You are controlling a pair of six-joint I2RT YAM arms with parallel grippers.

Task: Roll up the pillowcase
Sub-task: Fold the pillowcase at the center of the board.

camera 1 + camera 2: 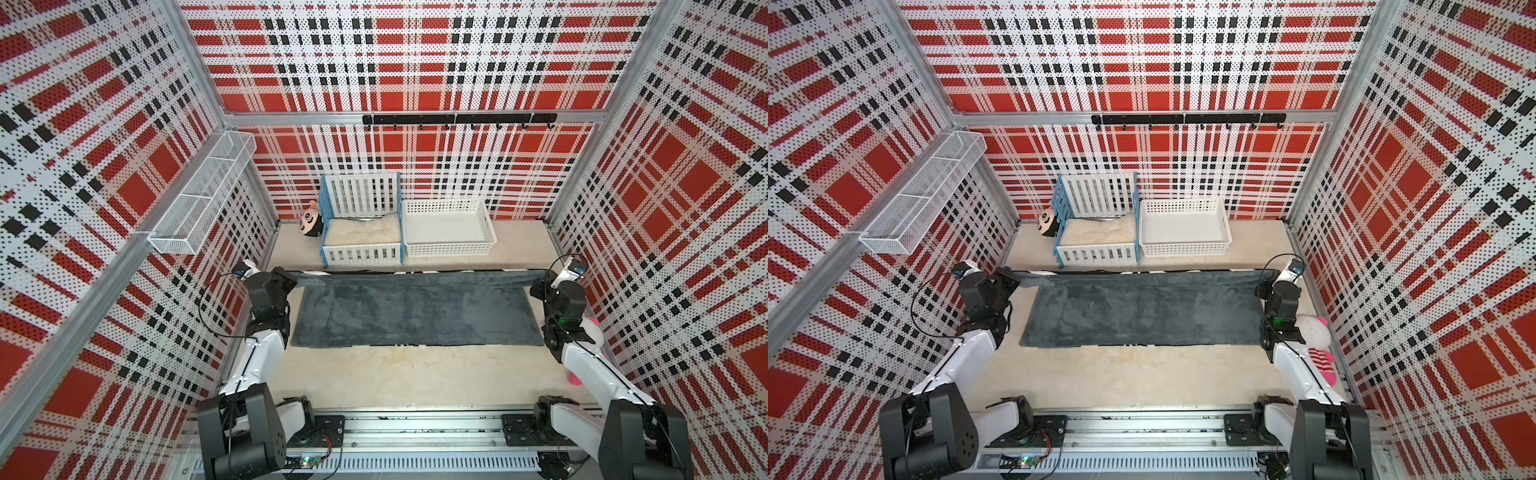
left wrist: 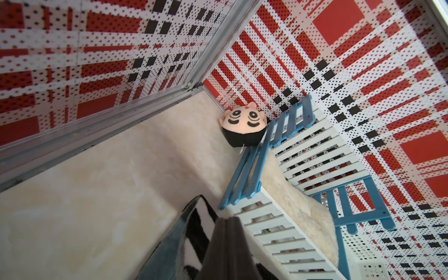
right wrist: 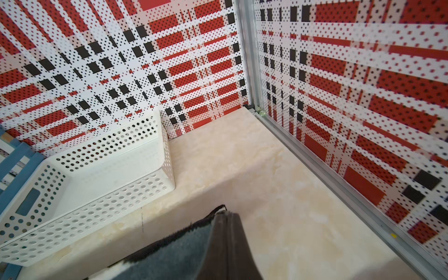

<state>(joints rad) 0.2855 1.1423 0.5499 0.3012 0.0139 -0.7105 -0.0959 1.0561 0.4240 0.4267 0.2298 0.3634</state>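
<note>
The robot's grippers are holding the pillowcase's far edge (image 1: 416, 272) stretched tight near the crib, so the robot should bring that edge back across the pillowcase's grey side to its near edge (image 1: 416, 345) before rolling.
The pillowcase (image 1: 415, 311) lies spread across the table, dark grey side up, in both top views (image 1: 1142, 311). Its far edge is lifted and pulled taut between my two grippers. My left gripper (image 1: 293, 277) is shut on the far left corner, where black-and-white zebra stripes show on the pillowcase (image 2: 194, 232) underside beside the closed left gripper (image 2: 229, 218). My right gripper (image 1: 539, 277) is shut on the far right corner; in its wrist view the right gripper (image 3: 226, 213) pinches the grey pillowcase (image 3: 174, 252) corner above the table.
Behind the cloth stand a blue-and-white crib (image 1: 359, 253) holding a cream cushion (image 1: 365, 235) and a white perforated basket (image 1: 449, 249). A black-haired plush (image 1: 311, 222) leans at the crib's left. A pink-and-white striped toy (image 1: 1318, 353) lies by the right wall.
</note>
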